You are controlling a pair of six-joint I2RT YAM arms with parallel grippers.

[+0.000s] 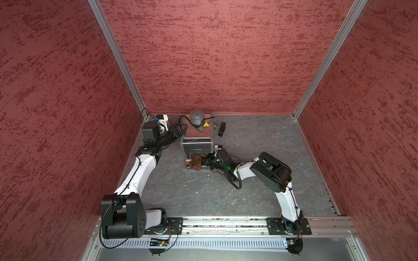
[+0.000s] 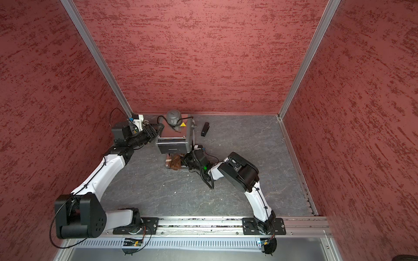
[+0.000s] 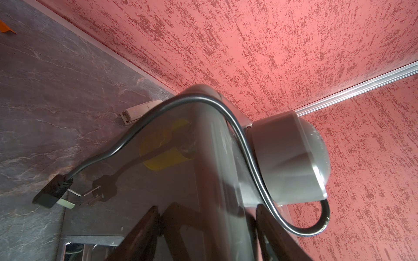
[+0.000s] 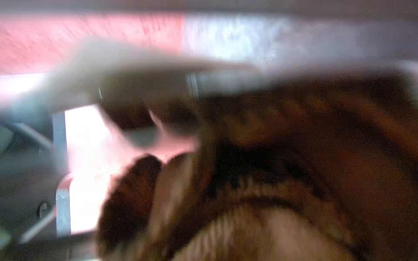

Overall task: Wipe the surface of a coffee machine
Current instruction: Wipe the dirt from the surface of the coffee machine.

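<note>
My right gripper should hand the brown cloth (image 1: 196, 162) to my left gripper, because the coffee machine's side (image 1: 182, 138) by my left gripper is out of my right gripper's reach.
The coffee machine (image 1: 196, 137) (image 2: 173, 140) stands at the back of the table, with its grey domed cap (image 1: 196, 117) (image 3: 289, 158) and a yellow sticker (image 1: 206, 124) on top. My left gripper (image 1: 178, 131) (image 2: 153, 130) grips its upper back-left edge; one finger (image 3: 174, 226) touches the glossy side and the other finger (image 3: 271, 228) lies over the top. My right gripper (image 1: 204, 161) (image 2: 184, 161) is shut on a brown cloth (image 1: 196, 163) (image 2: 176, 163) (image 4: 282, 169), which rests on the steel drip tray (image 1: 204, 167) at the machine's front. The right wrist view is blurred and the cloth hides the fingers there.
The machine's black cord (image 3: 237, 126) loops over its top, and the plug (image 3: 53, 196) lies on the table to its left. A small black oblong object (image 1: 222, 129) (image 2: 205, 129) lies right of the machine. Red walls enclose the table on three sides.
</note>
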